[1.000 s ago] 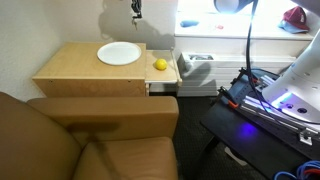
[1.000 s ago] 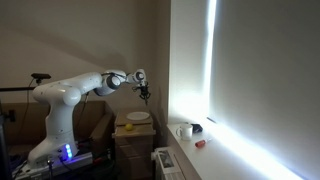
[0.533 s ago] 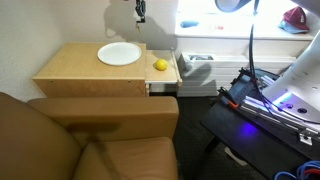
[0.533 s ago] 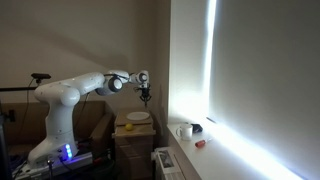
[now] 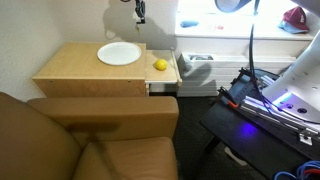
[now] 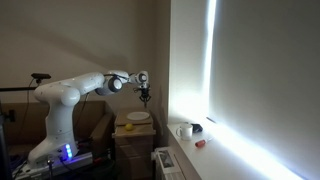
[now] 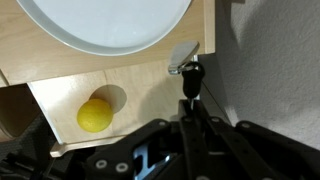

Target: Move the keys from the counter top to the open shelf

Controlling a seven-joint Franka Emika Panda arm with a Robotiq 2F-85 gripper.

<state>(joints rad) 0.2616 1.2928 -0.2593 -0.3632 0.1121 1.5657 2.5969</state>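
The spoon is hanging high up near the wall at the back corner of the counter. Next, my gripper comes back and lowers it into the open drawer next to the yellow ball.
My gripper hangs high above the back right corner of the light tan counter top; it also shows in the other exterior view. In the wrist view its fingers are shut on the spoon, a small dark handle with a silvery bowl that dangles below the fingertips. The spoon shows as a dark speck under the gripper in both exterior views. It hangs over the counter's edge, next to the wall.
A white plate lies on the counter and a yellow ball in the open drawer below; both show in the wrist view. A brown couch stands in front. A white ledge with clutter lies beside the counter, under the bright window.
The gripper with the spoon shifted slightly sideways, towards the window, between one second ago and half a second ago. Since then it has moved only a little.
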